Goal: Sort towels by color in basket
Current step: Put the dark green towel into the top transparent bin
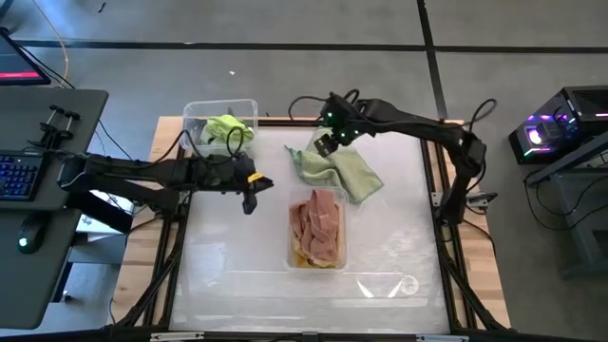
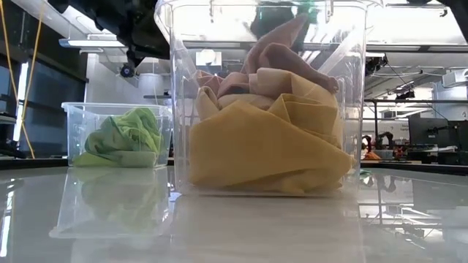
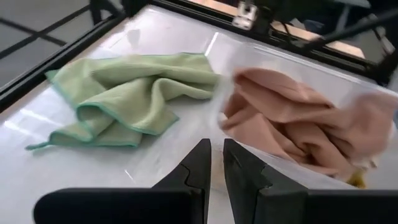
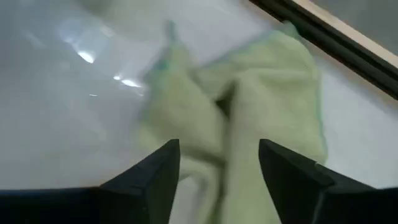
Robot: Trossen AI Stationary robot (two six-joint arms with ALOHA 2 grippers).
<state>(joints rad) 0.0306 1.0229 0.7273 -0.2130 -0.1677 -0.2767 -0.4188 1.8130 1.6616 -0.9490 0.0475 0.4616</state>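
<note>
The pale sage green towel is lying in loose, rumpled folds. It will bunch up at the pinch and hang down when I lift it.
A pale sage green towel lies bunched on the table, right of centre toward the far edge. My right gripper is open just above the towel's far-left part, its fingers on either side of a fold. Salmon pink towels lie on mustard yellow ones in the clear middle bin. A lime green towel sits in the clear far-left bin. My left gripper is shut and hangs left of the middle bin.
The white tabletop has free room along its near side and to the left of the middle bin. A desk with a keyboard stands off the table's left, and a lit computer case off its right.
</note>
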